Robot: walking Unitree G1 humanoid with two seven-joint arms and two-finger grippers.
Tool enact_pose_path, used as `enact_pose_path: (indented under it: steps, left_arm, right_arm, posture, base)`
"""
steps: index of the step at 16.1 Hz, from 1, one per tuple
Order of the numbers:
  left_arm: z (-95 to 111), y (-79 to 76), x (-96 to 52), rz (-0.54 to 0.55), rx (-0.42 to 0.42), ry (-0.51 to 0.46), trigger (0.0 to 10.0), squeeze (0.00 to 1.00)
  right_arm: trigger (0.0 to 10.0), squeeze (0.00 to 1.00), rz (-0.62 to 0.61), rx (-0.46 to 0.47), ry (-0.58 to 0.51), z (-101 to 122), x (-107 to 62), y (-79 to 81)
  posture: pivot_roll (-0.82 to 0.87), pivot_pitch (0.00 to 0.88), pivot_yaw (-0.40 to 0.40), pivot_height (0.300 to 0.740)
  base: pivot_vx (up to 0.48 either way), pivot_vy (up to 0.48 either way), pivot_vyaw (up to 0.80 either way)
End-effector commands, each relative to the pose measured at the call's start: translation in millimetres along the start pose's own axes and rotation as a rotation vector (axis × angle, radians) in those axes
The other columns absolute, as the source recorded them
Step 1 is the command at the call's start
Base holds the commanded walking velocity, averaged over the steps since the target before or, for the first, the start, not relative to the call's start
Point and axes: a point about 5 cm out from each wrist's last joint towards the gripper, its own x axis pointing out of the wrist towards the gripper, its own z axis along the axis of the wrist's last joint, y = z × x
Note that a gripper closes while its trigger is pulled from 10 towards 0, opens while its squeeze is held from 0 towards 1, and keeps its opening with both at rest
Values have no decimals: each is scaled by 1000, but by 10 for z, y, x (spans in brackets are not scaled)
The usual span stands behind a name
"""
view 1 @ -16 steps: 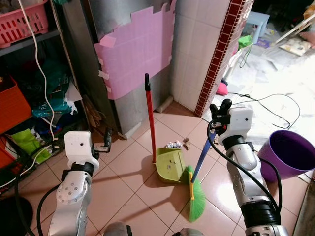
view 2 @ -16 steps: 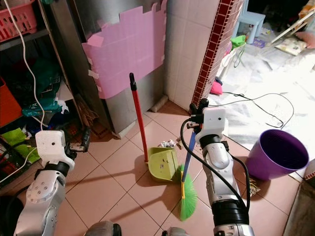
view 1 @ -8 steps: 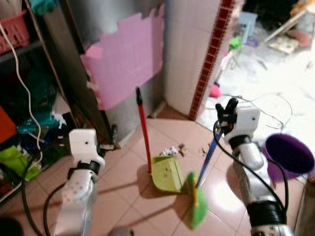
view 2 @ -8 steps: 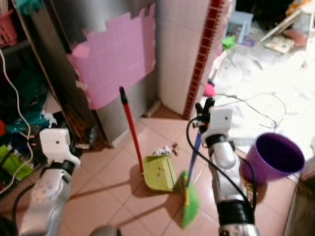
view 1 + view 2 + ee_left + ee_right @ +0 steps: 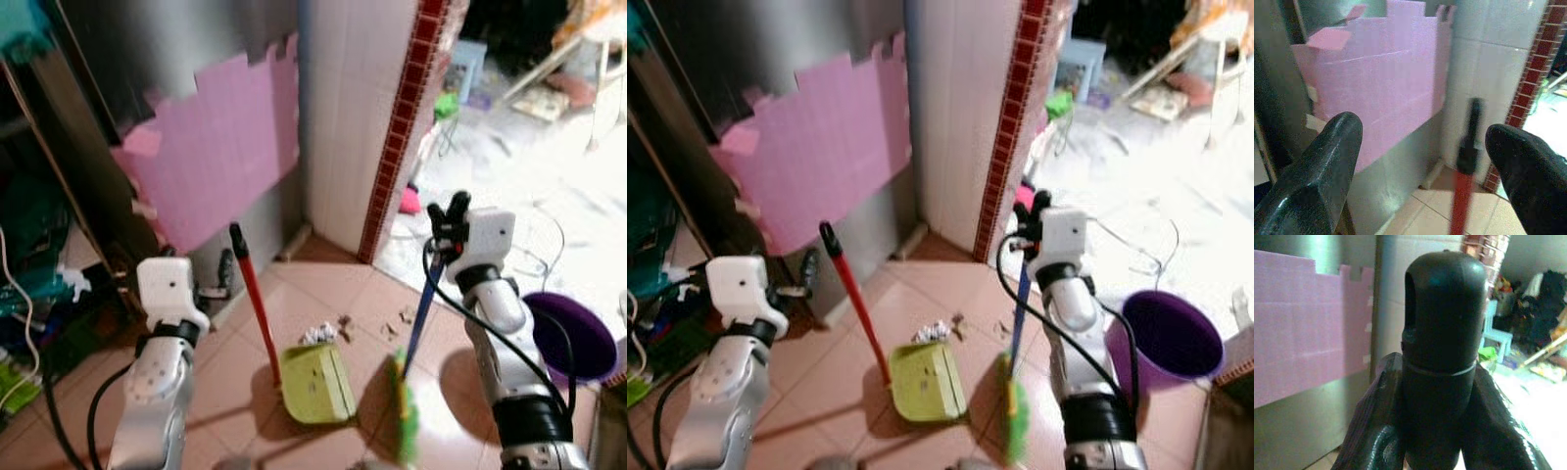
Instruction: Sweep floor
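My gripper will tip the pan (image 5: 316,385) along when it tilts the red handle over the bucket, because the red handle runs straight into the green dustpan's rim (image 5: 276,379).
My right gripper (image 5: 446,217) is shut on the black top end of a broom (image 5: 419,311); in the right wrist view the end cap (image 5: 1442,318) sits squeezed between both fingers. Its blue handle slants down to green bristles (image 5: 407,423) on the tiled floor. A green dustpan (image 5: 316,384) stands beside the bristles, its red handle (image 5: 255,304) leaning up to the left. Crumpled litter (image 5: 318,333) lies just beyond the pan. My left gripper (image 5: 223,276) hangs open a little left of the red handle; the left wrist view has the handle (image 5: 1465,166) ahead, between the fingers (image 5: 1332,161) but apart from them.
A purple bucket (image 5: 580,338) stands on the floor at the right. A pink foam sheet (image 5: 211,162) is taped to a metal cabinet behind the dustpan, next to a white tiled pillar with red brick trim (image 5: 397,127). Cluttered shelves (image 5: 29,245) fill the left.
The whole picture has shifted, so the camera has moved. The red dustpan handle now stands closer to my left gripper. My right gripper keeps its hold on the broom.
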Motion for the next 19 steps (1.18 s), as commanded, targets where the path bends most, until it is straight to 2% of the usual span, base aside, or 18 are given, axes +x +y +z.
enact_pose_path:
  steps: [1, 11, 14, 16, 19]
  left_arm:
    - [-18, 33, -1, 7, 8, 16, 10000, 0]
    - [-126, -49, -20, -38, 7, 81, 10000, 0]
    - [-167, -64, 17, -40, 7, 98, 10000, 0]
    - [-203, -57, 50, -29, 0, 112, 10000, 0]
    - [-203, -79, 77, -28, -5, 110, 10000, 0]
  right_arm:
    - [10000, 0, 22, 4, -47, 104, 41, 59]
    - [10000, 0, 35, -1, -44, 106, 35, 61]
    - [10000, 0, 79, 13, -20, 85, -14, 74]
    - [10000, 0, 114, 9, 1, 65, -116, 65]
    - [10000, 0, 115, 5, 18, 60, -195, 31]
  posture:
    - [-38, 0, -18, 740]
    - [-41, 0, -18, 740]
    - [-53, 0, -30, 740]
    - [-76, 0, -35, 740]
    - [-91, 0, -41, 740]
  base:
    - [0, 0, 0]
    - [0, 0, 0]
    - [0, 0, 0]
    - [0, 0, 0]
    - [0, 0, 0]
